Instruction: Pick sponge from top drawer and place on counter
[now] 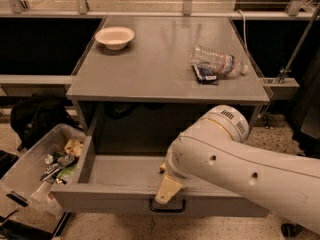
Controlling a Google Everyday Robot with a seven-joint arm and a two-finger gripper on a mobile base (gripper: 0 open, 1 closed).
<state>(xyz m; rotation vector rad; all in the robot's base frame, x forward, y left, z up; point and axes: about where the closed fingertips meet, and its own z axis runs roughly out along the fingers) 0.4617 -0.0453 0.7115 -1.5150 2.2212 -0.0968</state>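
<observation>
I should move back over the sponge before I go down to grasp it, because my gripper is over the drawer's front edge (150, 192) and the sponge lies farther inside.
The top drawer (107, 198) of the grey cabinet is pulled open, with its dark pull handle (150, 207) on the front panel. My white arm (235, 164) reaches in from the right and covers the drawer's right half. My gripper (167, 189) shows only as a pale tip low over the front edge of the drawer, just above the handle. The sponge is not clearly visible. A small yellowish bit (162, 168) at the arm's left edge inside the drawer may be part of it. The counter (150, 69) is the grey top above the drawer.
On the counter stand a white bowl (114, 36) at the back left, and a clear plastic bottle (217, 61) with a dark packet (205, 75) at the right. A clear bin (22, 176) of clutter and a black bag (37, 116) lie on the floor at the left.
</observation>
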